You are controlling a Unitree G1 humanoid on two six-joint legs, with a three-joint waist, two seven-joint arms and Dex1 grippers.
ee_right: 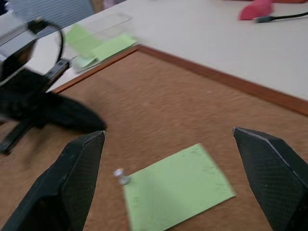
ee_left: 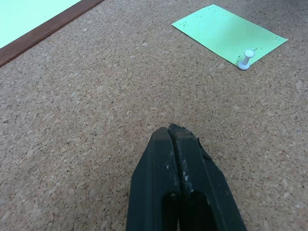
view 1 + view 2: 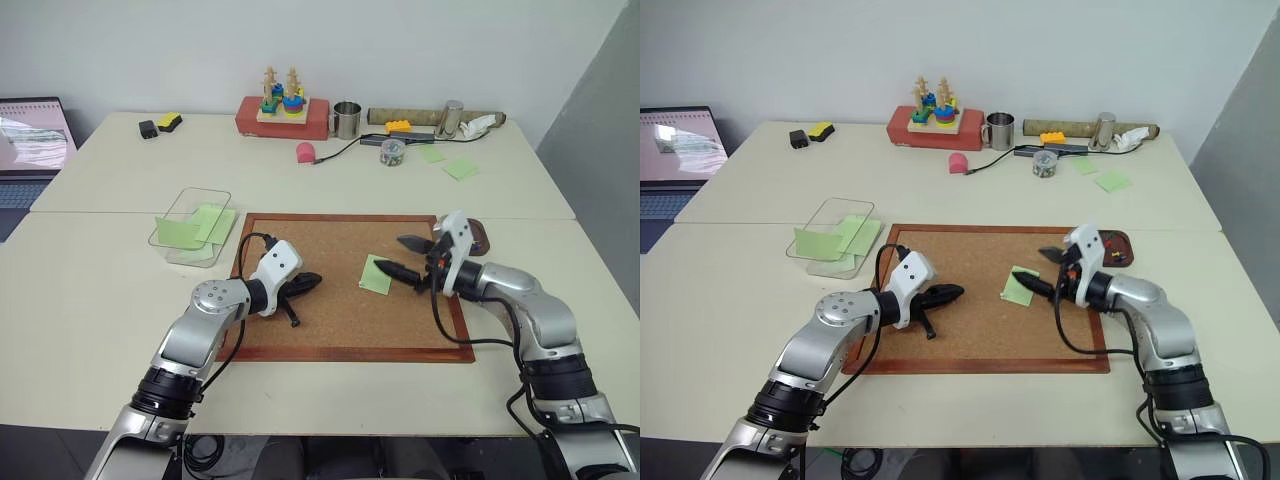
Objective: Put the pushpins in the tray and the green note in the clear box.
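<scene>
The pushpin (image 1: 121, 176) is upright below and to the left of the open fingers of my right gripper, so I should keep lowering them to the green note's corner (image 3: 362, 286) until they can close on the head of the pushpin.
A light green note (image 3: 375, 274) lies on the cork board (image 3: 330, 330), right of its middle. A pale pushpin (image 2: 245, 58) stands in the note's corner nearest my left gripper and appears again as the pushpin (image 1: 121, 176). My right gripper (image 3: 390, 254) hovers open at the note's right edge, its fingers spread wide over the note (image 1: 178, 187). My left gripper (image 3: 316, 280) is shut and empty, low over the board to the note's left. The dark brown tray (image 3: 1124, 240) sits at the board's far right corner, partly hidden behind my right hand. The clear box (image 3: 190, 225) stands left of the board with green notes inside.
At the back of the table are a red block with a stacking toy (image 3: 283, 115), a metal cup (image 3: 346, 120), a pink object (image 3: 305, 152) with a cable, a small jar (image 3: 392, 152) and loose green notes (image 3: 460, 168). A laptop (image 3: 30, 140) stands far left.
</scene>
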